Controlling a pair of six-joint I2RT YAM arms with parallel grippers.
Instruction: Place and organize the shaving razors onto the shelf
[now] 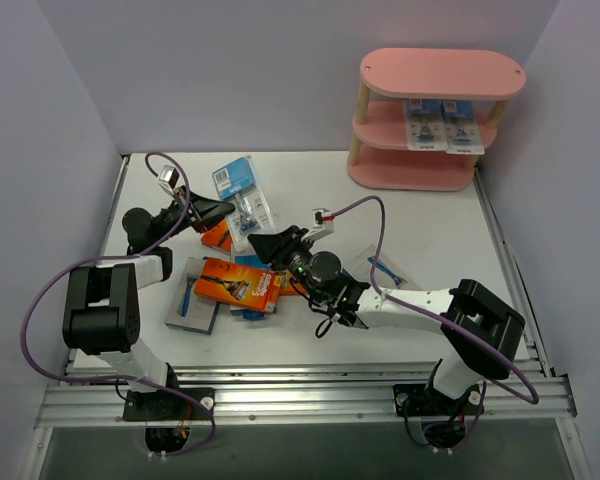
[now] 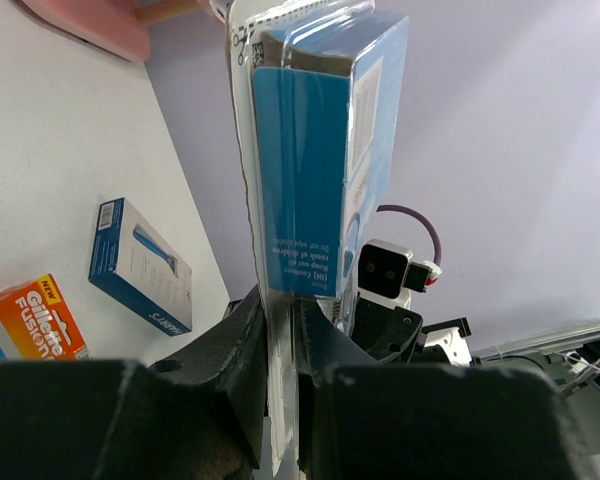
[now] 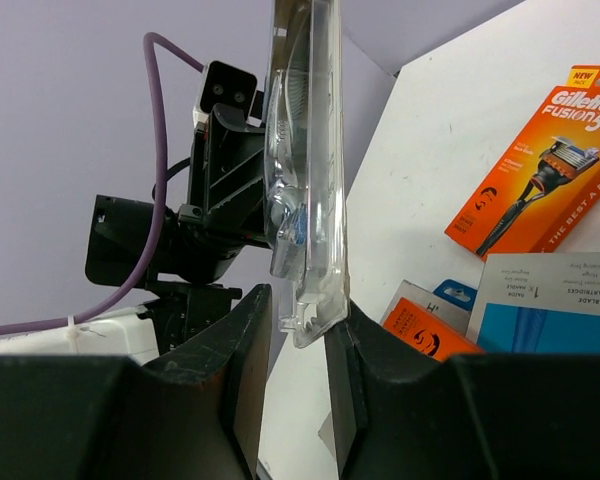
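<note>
I should grab the pack's clear lower edge (image 1: pixel 256 227) with my right gripper and carry it to the pink shelf, because my left gripper is holding the razor pack (image 1: pixel 240 185) far from that shelf.
My left gripper (image 1: pixel 223 210) (image 2: pixel 280 300) is shut on the edge of a white-blue blister card razor pack (image 1: pixel 248 212) (image 2: pixel 320 160), held on edge above the table. My right gripper (image 1: pixel 267 243) (image 3: pixel 298 300) straddles the same pack's clear lower edge (image 3: pixel 310 200). Its right finger touches the plastic, and a gap shows at the left finger. The pink shelf (image 1: pixel 442 72) stands at the back right, with two white-blue packs (image 1: pixel 442 128) on its middle tier. A large orange Gillette box (image 1: pixel 240 283) (image 3: pixel 540 170) lies under the grippers.
A blue-grey box (image 1: pixel 192 300) lies at the front left and a small orange box (image 1: pixel 218 235) sits under the left gripper. Another grey pack (image 1: pixel 380 270) lies beneath the right arm. Side walls close in on both sides of the table.
</note>
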